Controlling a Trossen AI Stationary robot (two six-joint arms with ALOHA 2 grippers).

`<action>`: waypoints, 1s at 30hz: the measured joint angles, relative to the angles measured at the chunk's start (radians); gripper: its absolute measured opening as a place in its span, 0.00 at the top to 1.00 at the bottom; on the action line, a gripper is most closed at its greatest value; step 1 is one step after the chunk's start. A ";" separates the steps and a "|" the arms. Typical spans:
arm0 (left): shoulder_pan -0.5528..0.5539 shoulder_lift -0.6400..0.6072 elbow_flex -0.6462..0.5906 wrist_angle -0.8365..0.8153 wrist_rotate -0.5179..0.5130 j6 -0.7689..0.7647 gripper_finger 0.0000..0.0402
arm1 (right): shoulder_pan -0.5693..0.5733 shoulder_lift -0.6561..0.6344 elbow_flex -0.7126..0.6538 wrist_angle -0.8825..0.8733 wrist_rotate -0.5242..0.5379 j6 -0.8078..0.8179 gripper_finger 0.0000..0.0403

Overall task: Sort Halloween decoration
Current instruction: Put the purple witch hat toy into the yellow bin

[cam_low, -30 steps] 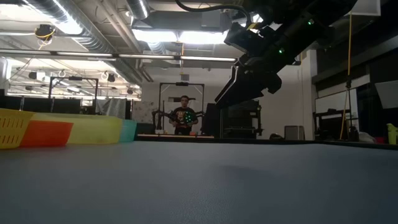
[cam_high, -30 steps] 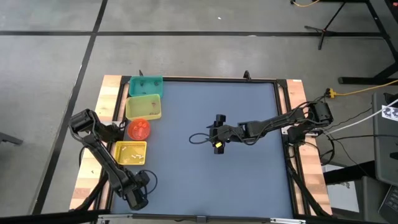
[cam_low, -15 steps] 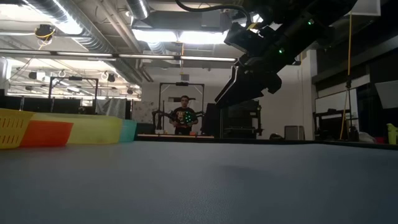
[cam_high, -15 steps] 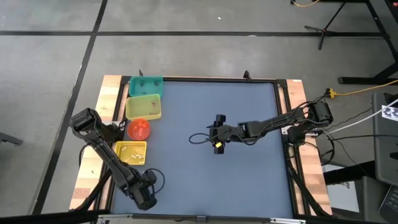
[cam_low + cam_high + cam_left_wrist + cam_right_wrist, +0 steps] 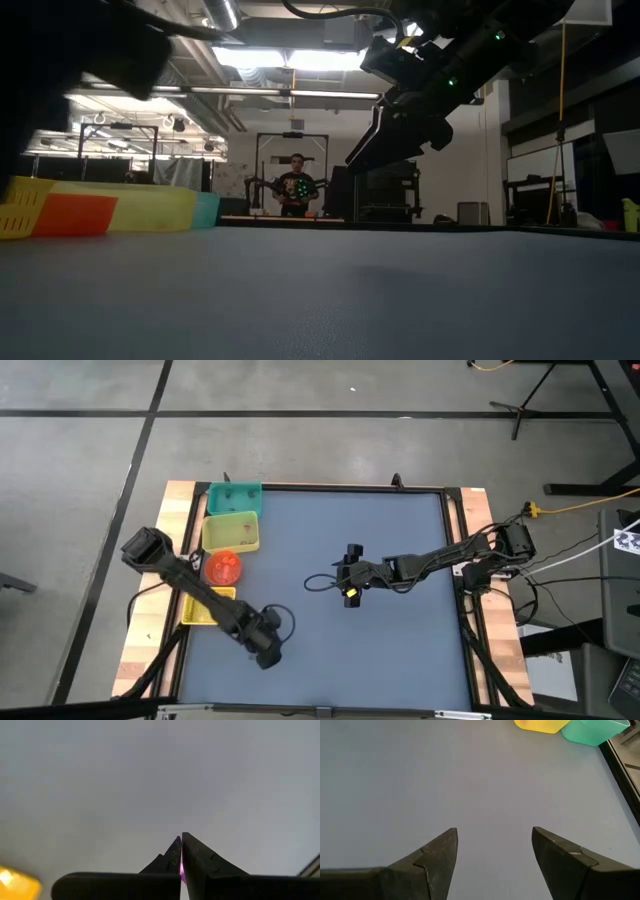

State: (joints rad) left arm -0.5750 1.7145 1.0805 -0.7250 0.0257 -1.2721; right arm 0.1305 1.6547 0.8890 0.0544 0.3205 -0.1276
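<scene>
I should open my left gripper, move it back, and grab the purple trinket between the ends of its fingers, because the fingers go past the purple trinket (image 5: 183, 871) and close almost together.
My left gripper (image 5: 267, 654) hangs over the blue mat near the table's near edge, left of the middle. In the left wrist view it (image 5: 181, 839) is shut, with a thin purple sliver, one purple trinket (image 5: 181, 866), seen between the fingers. My right gripper (image 5: 350, 588) waits open above the middle of the mat; its fingers (image 5: 492, 836) have nothing between them. Small trinkets lie in the bins: orange ones in the red bin (image 5: 223, 566) and specks in the teal bin (image 5: 234, 495). My left gripper holds nothing; the purple trinket (image 5: 181, 868) lies on the mat below its two shut fingers. Only a narrow strip of it shows in the slit between them, so I cannot tell its shape.
A teal bin, a yellow bin (image 5: 231, 530), the red bin and a yellow basket (image 5: 203, 607) stand in a row along the table's left side; my left arm crosses over the basket. The bins also show in the low view (image 5: 110, 210). A person (image 5: 293, 190) stands far behind the table.
My left gripper has swung from the near left corner toward the table's right and a little toward the far edge, and its arm now reaches across the yellow basket. In the low view the arm has come into the upper left. My right arm has kept still.
</scene>
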 joint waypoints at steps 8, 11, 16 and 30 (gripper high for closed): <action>0.093 0.000 0.000 0.000 0.119 0.177 1.00 | 0.000 0.000 0.000 0.000 0.000 0.000 0.37; 0.089 0.000 0.000 0.000 0.179 0.183 1.00 | 0.000 0.000 0.000 0.000 0.000 0.000 0.37; 0.060 0.000 0.000 0.001 0.221 0.184 0.96 | 0.000 0.000 0.000 0.000 0.000 0.000 0.37; -0.088 0.000 0.000 0.013 0.076 0.186 0.64 | 0.000 0.000 0.000 -0.001 0.000 0.000 0.37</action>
State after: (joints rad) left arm -0.6628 1.7145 1.0807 -0.7120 0.1015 -1.0862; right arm 0.1303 1.6547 0.8890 0.0536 0.3202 -0.1276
